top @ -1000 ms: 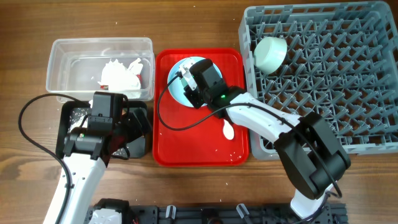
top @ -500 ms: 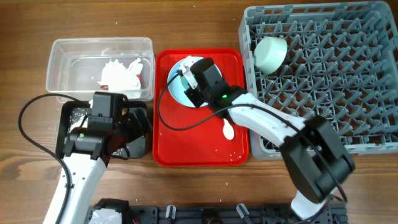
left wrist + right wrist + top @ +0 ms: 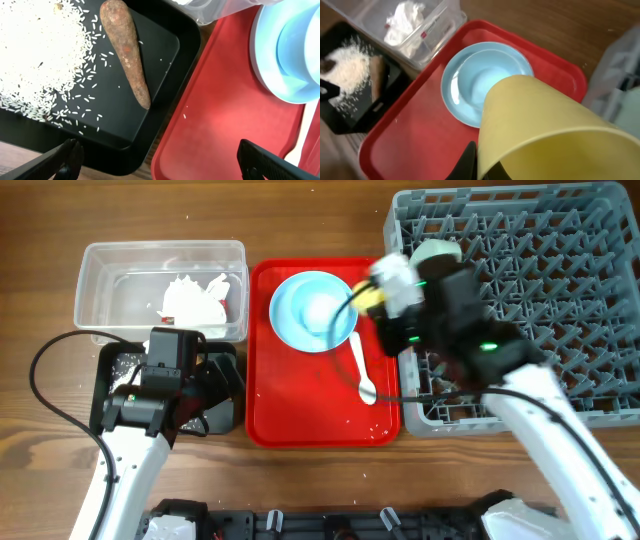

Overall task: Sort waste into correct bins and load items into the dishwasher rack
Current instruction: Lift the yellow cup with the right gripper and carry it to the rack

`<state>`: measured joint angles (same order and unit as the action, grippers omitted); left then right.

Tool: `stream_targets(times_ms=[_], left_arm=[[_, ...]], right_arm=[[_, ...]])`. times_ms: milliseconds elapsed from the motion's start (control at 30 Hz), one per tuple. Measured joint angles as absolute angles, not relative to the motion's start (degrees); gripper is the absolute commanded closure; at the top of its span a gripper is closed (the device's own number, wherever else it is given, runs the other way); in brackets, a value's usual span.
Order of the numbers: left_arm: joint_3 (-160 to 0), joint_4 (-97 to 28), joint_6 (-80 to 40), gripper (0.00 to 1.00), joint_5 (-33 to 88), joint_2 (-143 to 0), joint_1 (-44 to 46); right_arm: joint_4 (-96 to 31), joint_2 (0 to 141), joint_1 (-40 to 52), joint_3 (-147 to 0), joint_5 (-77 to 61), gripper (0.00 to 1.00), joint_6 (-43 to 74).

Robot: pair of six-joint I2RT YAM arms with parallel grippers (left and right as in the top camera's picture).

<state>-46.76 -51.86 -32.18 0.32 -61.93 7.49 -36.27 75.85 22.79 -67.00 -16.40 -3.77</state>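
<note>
The rack's wires (image 3: 492,226) next to the pale green bowl are free, so my right gripper should next carry the small yellow cup (image 3: 535,107) by the cup's rim until the cup sits there.
My right gripper (image 3: 380,288) is shut on the rim of the small yellow cup (image 3: 545,125) and holds it above the red tray's right edge, next to the grey dishwasher rack (image 3: 540,310). A small light blue bowl (image 3: 318,308) sits on the light blue plate (image 3: 285,315) on the tray. The white spoon (image 3: 362,370) lies on the tray. The pale green bowl (image 3: 437,254) lies in the rack's far-left corner. My left gripper (image 3: 165,162) is open and empty over the black bin (image 3: 165,50), which holds the brown root vegetable (image 3: 127,52) and rice crumbs (image 3: 35,55). The clear bin (image 3: 110,260) holds tissue (image 3: 190,300) and the wrapper (image 3: 229,292).
The flat red tray (image 3: 320,420) lies between the bins and the rack. The black bin is mostly hidden under my left arm in the overhead view. Bare wooden table shows at the far left and along the back.
My right arm has lifted the yellow cup away from the blue bowl and plate and swung right toward the rack, uncovering them and the spoon. My left arm has not moved.
</note>
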Motion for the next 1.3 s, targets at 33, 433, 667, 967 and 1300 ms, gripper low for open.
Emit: stream_targets(times_ms=[33, 433, 667, 967, 1300], left_arm=[[-46.76, -51.83, -32.18, 0.00, 0.32, -61.93, 7.49], [-46.78, -51.86, -32.21, 0.00, 0.47, -61.93, 7.49], [-46.74, -51.59, -32.18, 0.00, 0.47, -61.95, 7.49], [-46.72, -51.33, -32.21, 0.00, 0.49, -61.95, 7.49], [-46.72, -51.22, -32.18, 0.00, 0.49, -61.95, 7.49]], right_arm=[[-36.82, 75.16, 20.18, -67.00, -19.51, 0.95, -4.16], [-6.55, 96.01, -19.59, -66.96, -79.59, 0.96, 3.09], [35.81, 111.18, -24.32, -66.35, -89.01, 0.94, 36.29], [43.68, 115.81, -24.53, -66.43, -88.66, 0.94, 55.29], [35.83, 119.13, -24.53, -66.52, -87.18, 0.78, 56.99]])
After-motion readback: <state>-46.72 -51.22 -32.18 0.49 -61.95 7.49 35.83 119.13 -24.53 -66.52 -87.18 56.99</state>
